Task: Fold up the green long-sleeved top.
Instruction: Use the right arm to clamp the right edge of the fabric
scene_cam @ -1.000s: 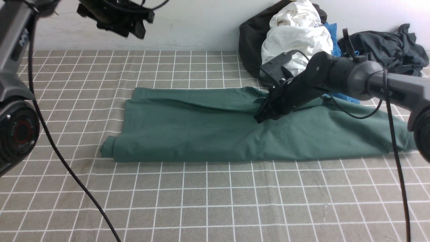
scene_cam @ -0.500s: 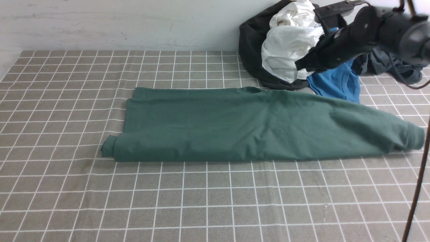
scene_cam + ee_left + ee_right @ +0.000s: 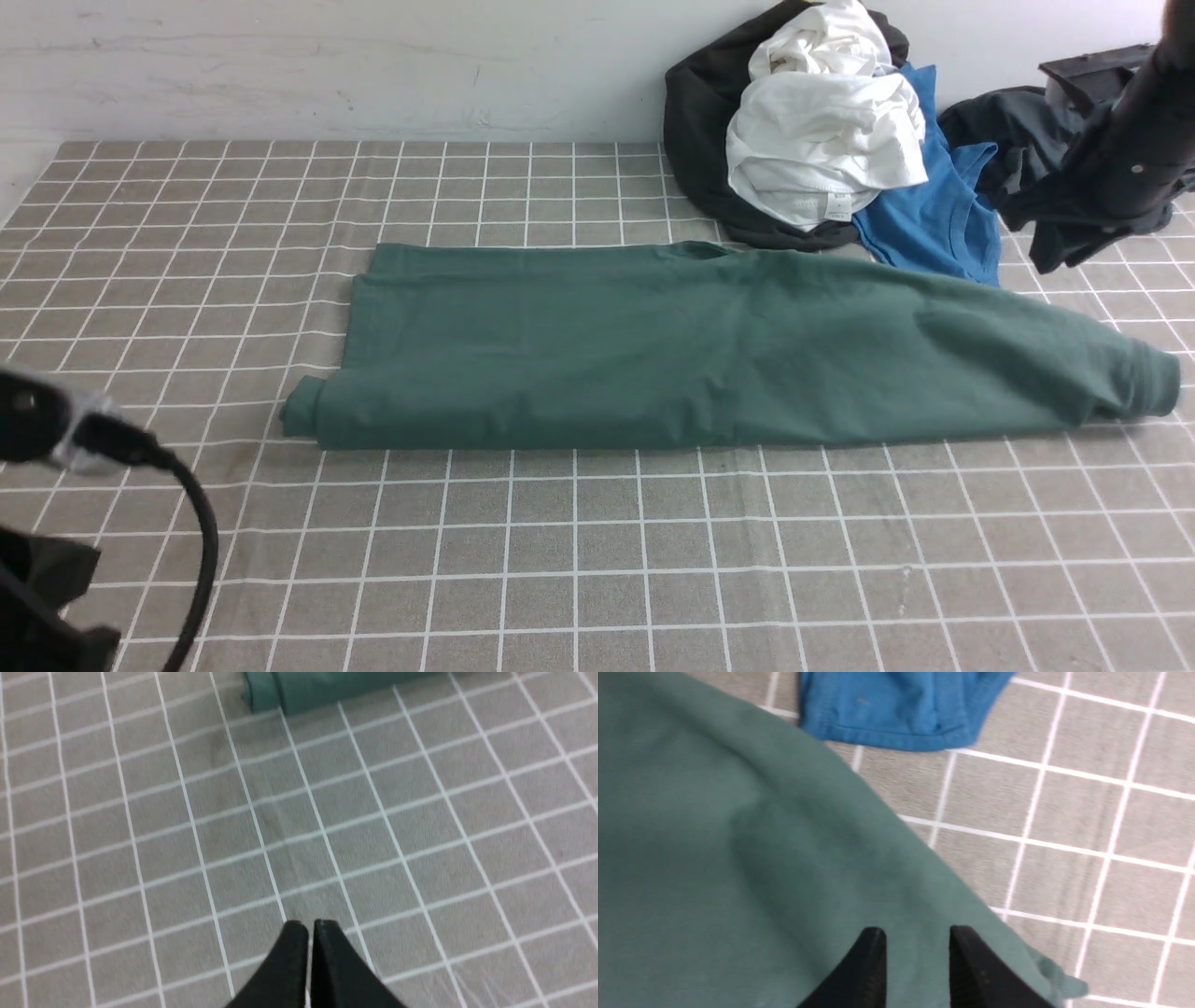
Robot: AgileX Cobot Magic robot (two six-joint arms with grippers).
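The outstretched sleeve [image 3: 1014, 364] will lie across the top's body and also stick out past the top's hem when I fold it, because the folded sleeve's cuff [image 3: 302, 408] sticks out past that hem.
The green long-sleeved top [image 3: 653, 345] lies on the checked tablecloth [image 3: 597, 560] as a long flat band folded lengthwise, with a cuffed sleeve end at the far right. My left gripper [image 3: 310, 926] is shut and empty, hovering over bare cloth short of the top's near left corner [image 3: 299, 690]. My right gripper [image 3: 917, 933] is open and empty, hovering just above the top's right sleeve [image 3: 714, 858]. In the front view my right arm [image 3: 1134, 159] is raised at the far right and my left arm [image 3: 37, 429] shows at the lower left.
A pile of clothes sits at the back right against the wall: a white garment [image 3: 822, 140], a black one [image 3: 695, 131], a bright blue T-shirt [image 3: 934, 224] [image 3: 896, 704] and a charcoal-grey garment [image 3: 999, 131]. A black cable [image 3: 201, 541] hangs from my left arm.
My right arm has lifted off the middle of the top and swung up and to the far right. My left arm has left the upper left and now shows at the lower left.
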